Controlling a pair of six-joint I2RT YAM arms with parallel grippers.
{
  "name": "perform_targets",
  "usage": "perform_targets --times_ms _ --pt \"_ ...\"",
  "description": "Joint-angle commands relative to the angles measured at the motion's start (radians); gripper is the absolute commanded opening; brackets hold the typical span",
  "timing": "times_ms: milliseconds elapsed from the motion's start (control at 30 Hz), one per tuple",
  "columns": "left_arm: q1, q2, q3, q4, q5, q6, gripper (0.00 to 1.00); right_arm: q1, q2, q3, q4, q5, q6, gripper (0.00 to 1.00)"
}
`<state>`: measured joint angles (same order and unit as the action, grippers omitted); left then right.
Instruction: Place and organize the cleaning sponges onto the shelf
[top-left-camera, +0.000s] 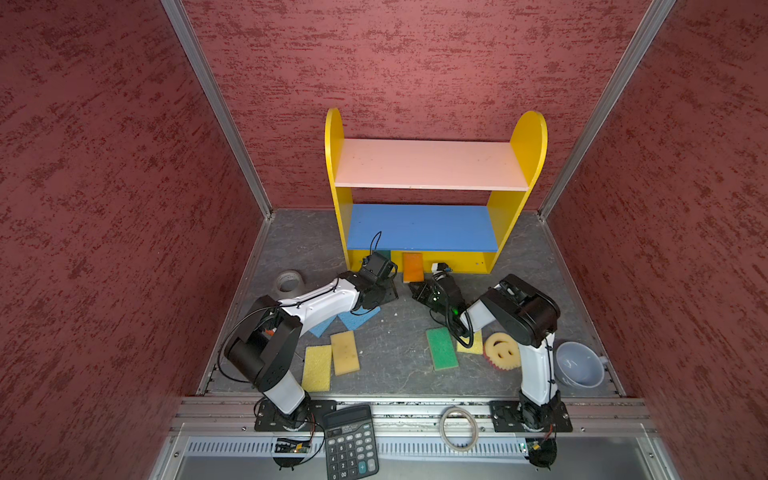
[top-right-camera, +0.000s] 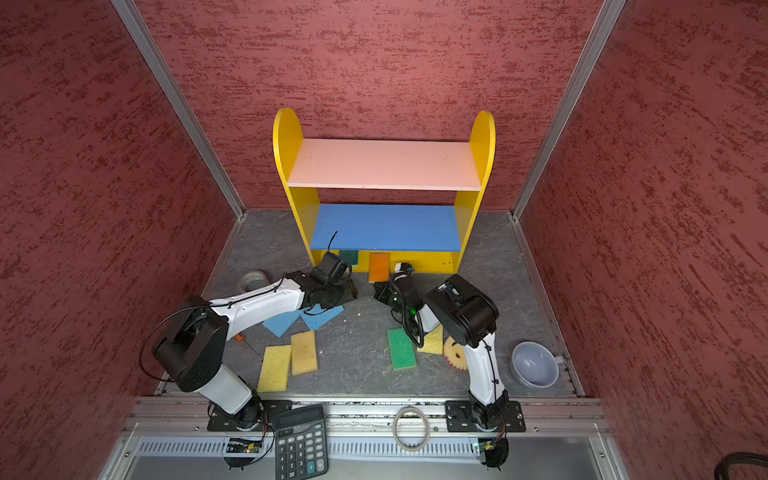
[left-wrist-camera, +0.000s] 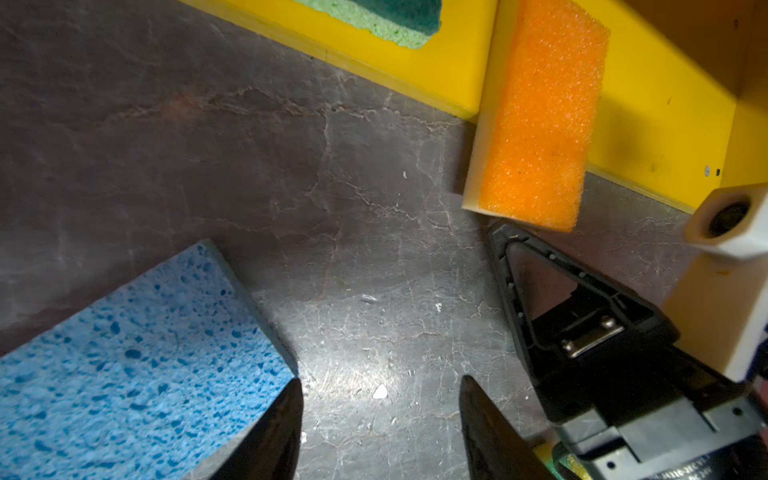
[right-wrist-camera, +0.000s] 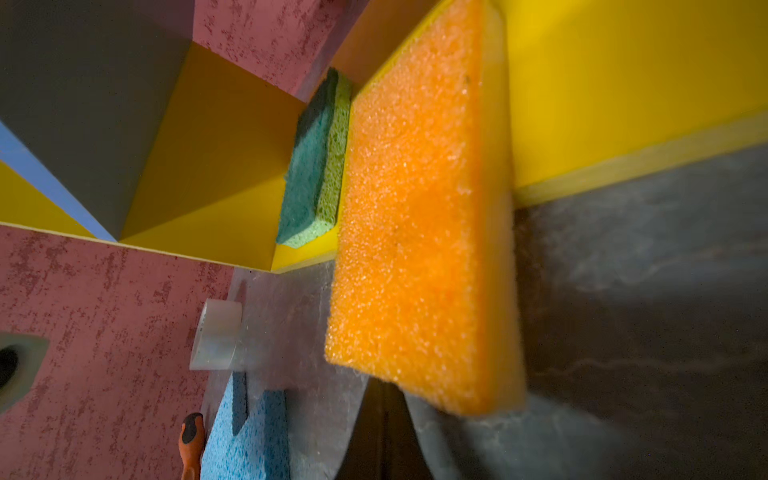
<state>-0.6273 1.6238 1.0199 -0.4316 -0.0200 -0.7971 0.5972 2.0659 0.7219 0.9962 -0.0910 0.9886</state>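
My right gripper should move back, then push the sponge fully onto the yellow bottom board (top-left-camera: 456, 261), as the orange-topped sponge's near end (left-wrist-camera: 524, 209) pokes past the shelf's front edge.
The shelf (top-left-camera: 428, 164) stands at the back. On its yellow bottom board lies a green-topped sponge (top-left-camera: 384, 254) (left-wrist-camera: 386, 16). An orange-topped sponge (top-left-camera: 412, 267) (right-wrist-camera: 415, 232) rests half on that board, its near end hanging over the floor. My right gripper (top-left-camera: 415, 289) (right-wrist-camera: 384, 399) is shut and empty, its tips at that near end. My left gripper (top-left-camera: 388, 291) (left-wrist-camera: 380, 386) is open over bare floor beside a blue sponge (left-wrist-camera: 137, 365). Loose on the floor lie two blue sponges (top-left-camera: 359, 316), a yellow (top-left-camera: 317, 368), a tan (top-left-camera: 345, 352), a green (top-left-camera: 441, 348), another yellow (top-left-camera: 471, 343) and the smiley (top-left-camera: 503, 351).
A tape roll (top-left-camera: 289, 282) sits at the left near the shelf. A pale mug (top-left-camera: 579, 364) stands at the right edge. On the front rail lie a black calculator (top-left-camera: 351, 442) and a thin ring (top-left-camera: 458, 428). An orange-handled tool (top-right-camera: 241, 338) lies under the left arm.
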Motion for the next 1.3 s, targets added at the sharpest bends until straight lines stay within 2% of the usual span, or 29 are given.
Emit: perform_targets --times_ms 0,333,500,700,800,967,1167,1267 --pt "0.006 0.016 -0.004 0.026 0.012 -0.008 0.60 -0.024 0.034 0.012 0.033 0.019 0.020 0.00" --pt "0.003 0.013 0.009 0.008 0.005 -0.008 0.60 -0.044 0.030 0.011 0.034 0.013 0.016 0.02" --pt "-0.001 0.018 0.008 0.016 0.000 -0.010 0.60 -0.041 -0.011 -0.063 0.018 0.017 0.023 0.02" --pt "0.010 0.057 0.067 -0.003 0.016 0.000 0.60 -0.038 -0.127 -0.204 0.013 0.073 0.016 0.04" --pt "0.014 0.079 0.108 -0.020 0.012 -0.002 0.60 -0.039 -0.169 -0.232 -0.004 0.071 0.006 0.14" --pt "0.014 0.113 0.149 -0.028 -0.008 -0.037 0.60 -0.038 -0.225 -0.248 -0.068 0.062 -0.016 0.17" --pt "0.018 0.165 0.211 -0.048 -0.021 -0.066 0.60 -0.039 -0.298 -0.253 -0.173 0.071 -0.067 0.28" --pt "0.021 0.179 0.231 -0.042 -0.020 -0.077 0.59 -0.039 -0.330 -0.251 -0.232 0.088 -0.093 0.30"
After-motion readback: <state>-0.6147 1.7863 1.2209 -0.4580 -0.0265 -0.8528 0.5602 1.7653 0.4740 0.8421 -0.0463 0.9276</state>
